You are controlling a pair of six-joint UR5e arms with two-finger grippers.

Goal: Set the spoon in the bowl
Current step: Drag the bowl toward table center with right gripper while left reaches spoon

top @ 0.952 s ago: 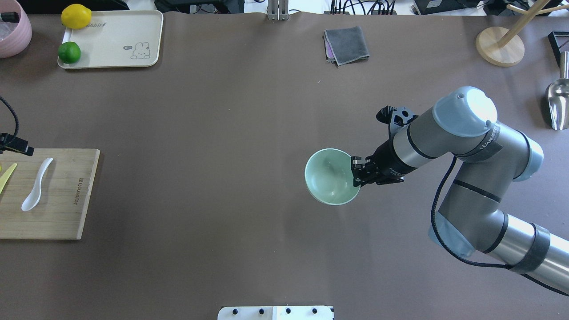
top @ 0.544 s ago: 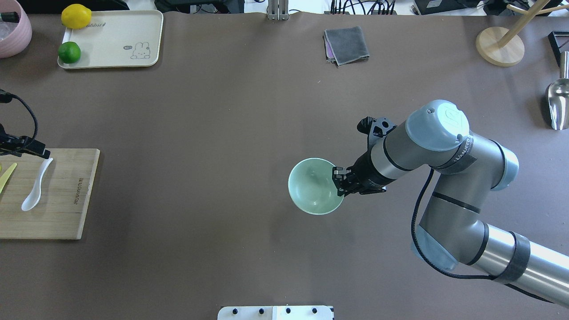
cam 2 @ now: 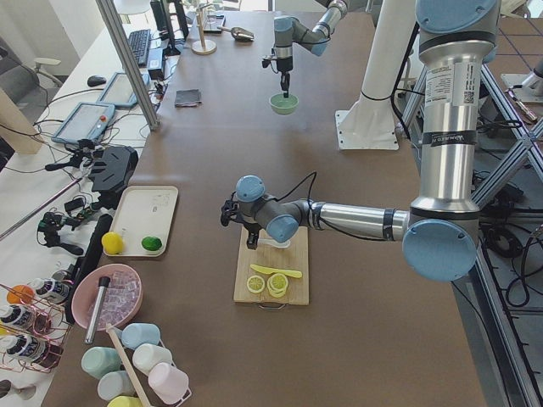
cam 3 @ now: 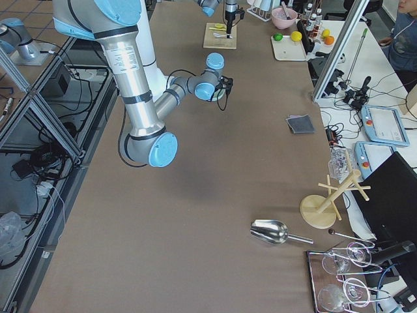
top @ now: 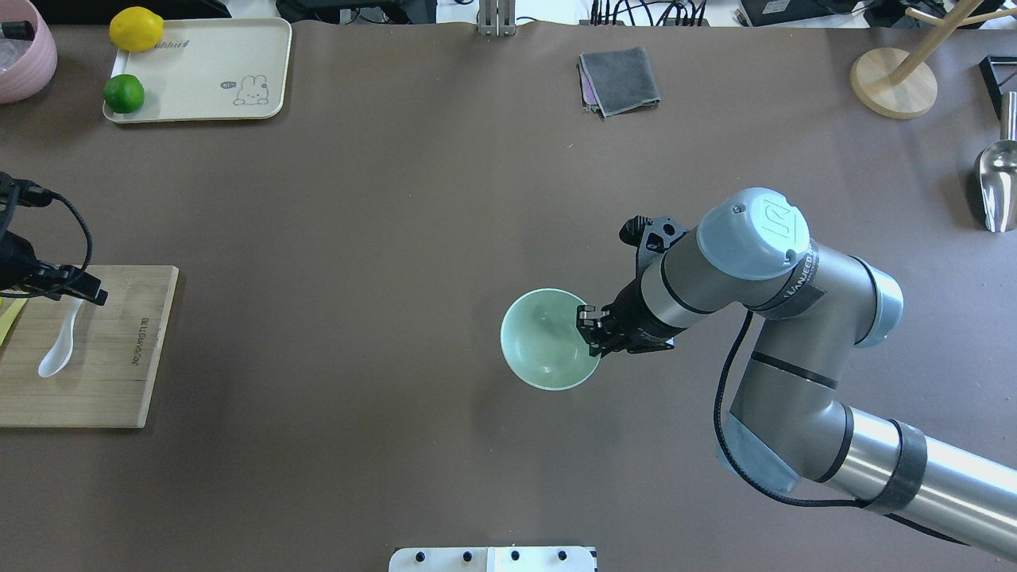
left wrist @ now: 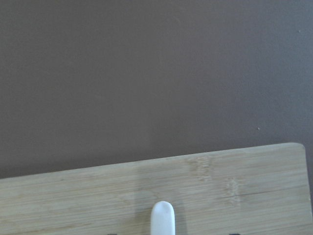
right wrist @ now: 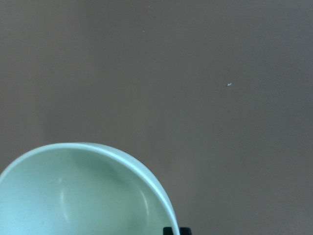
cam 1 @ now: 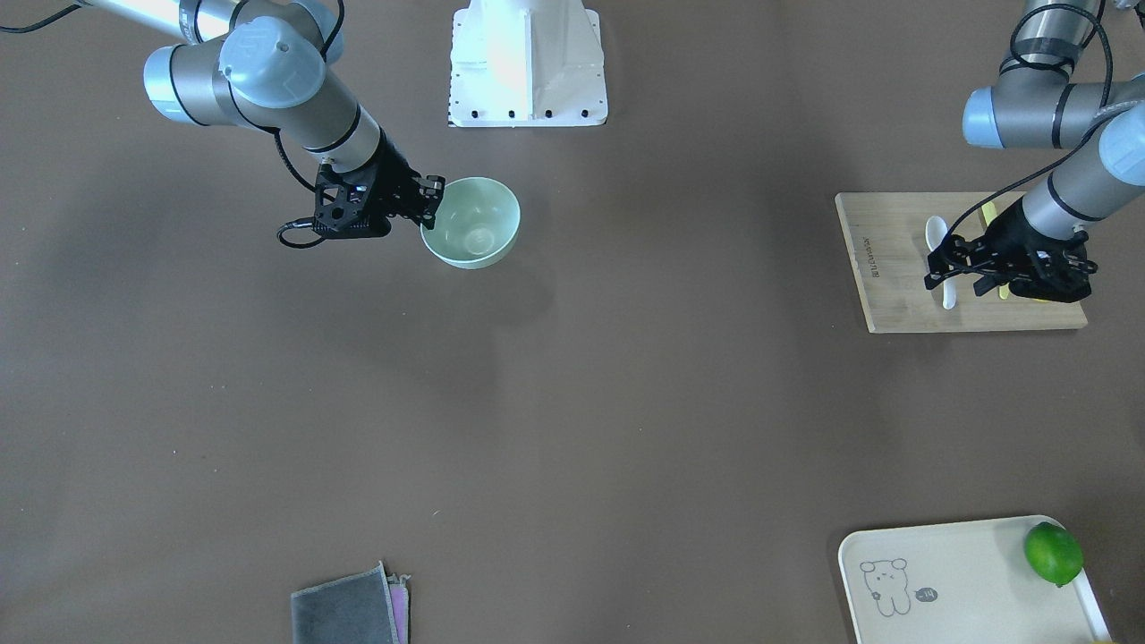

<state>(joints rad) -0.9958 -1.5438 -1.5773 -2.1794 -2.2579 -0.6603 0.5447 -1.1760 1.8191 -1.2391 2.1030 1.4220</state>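
Observation:
I can see that the white spoon is about as long as the bowl (cam 1: 471,224) is wide, so I expect its handle (cam 1: 948,295) to stick out over the bowl's rim when I lower the spoon.
The pale mint-green bowl (top: 534,349) is near the table's middle; it also shows in the front view (cam 1: 471,224) and the right wrist view (right wrist: 73,196). My right gripper (top: 588,327) is shut on the bowl's right rim and holds it. The white spoon (top: 54,355) lies on a wooden cutting board (top: 119,373) at the far left. My left gripper (cam 1: 955,268) is open, low over the spoon's handle, one finger on each side. The left wrist view shows only the handle tip (left wrist: 162,218) on the board.
A yellow knife (cam 1: 988,213) lies on the board beside the spoon. A cream tray (top: 199,71) with a lemon and a lime, and a pink bowl (top: 24,48), stand at the far left. A grey cloth (top: 620,79) lies near the top middle; a wooden stand (top: 894,83) and metal scoop (top: 997,187) lie far right.
My right arm has carried the bowl leftward and a little nearer the robot. My left gripper has moved in from the left edge to over the spoon's handle.

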